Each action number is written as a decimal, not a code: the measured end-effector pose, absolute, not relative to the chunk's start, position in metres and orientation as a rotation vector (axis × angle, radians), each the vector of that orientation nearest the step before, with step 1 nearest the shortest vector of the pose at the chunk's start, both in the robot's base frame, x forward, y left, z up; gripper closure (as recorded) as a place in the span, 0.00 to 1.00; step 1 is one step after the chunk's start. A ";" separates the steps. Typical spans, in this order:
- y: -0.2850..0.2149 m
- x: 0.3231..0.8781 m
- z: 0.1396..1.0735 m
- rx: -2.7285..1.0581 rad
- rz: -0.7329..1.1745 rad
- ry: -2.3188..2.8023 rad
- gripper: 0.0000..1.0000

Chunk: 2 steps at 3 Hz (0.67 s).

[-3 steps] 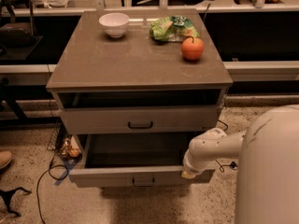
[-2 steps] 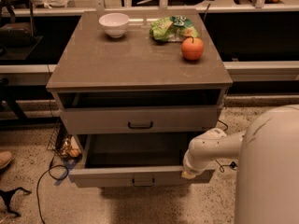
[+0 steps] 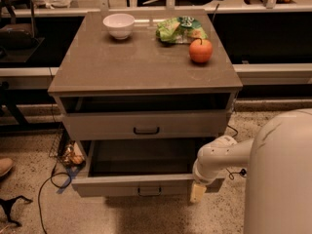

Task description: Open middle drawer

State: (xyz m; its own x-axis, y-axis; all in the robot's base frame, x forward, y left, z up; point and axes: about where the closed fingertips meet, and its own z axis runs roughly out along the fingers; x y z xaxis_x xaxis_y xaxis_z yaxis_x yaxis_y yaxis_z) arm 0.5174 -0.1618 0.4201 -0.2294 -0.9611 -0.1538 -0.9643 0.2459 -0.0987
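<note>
The middle drawer (image 3: 122, 186) will slide out much farther toward me when I pull it, since the sides (image 3: 87, 161) still reach back into the cabinet.
The middle drawer (image 3: 122, 184) is the lower of the two fronts that show. It stands pulled out toward me, and its dark, shallow inside is open to view. Its small dark bar handle (image 3: 149, 191) sits at the middle of the front panel. The top drawer front (image 3: 107, 126) above it is in line with the cabinet body and has its own dark handle. My gripper (image 3: 198, 191) hangs from the white arm at the right end of the middle drawer's front panel, right of the handle. The lowest drawer is hidden.
On the brown cabinet top (image 3: 122, 67) stand a white bowl (image 3: 119, 25), a green snack bag (image 3: 180, 29) and an orange fruit (image 3: 201, 50). My white body (image 3: 280, 179) fills the lower right. Cables and small clutter (image 3: 63, 160) lie on the speckled floor at the left.
</note>
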 end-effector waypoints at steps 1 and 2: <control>-0.161 0.517 0.421 -1.829 0.007 2.332 0.00; -0.148 0.517 0.441 -1.818 -0.033 2.306 0.18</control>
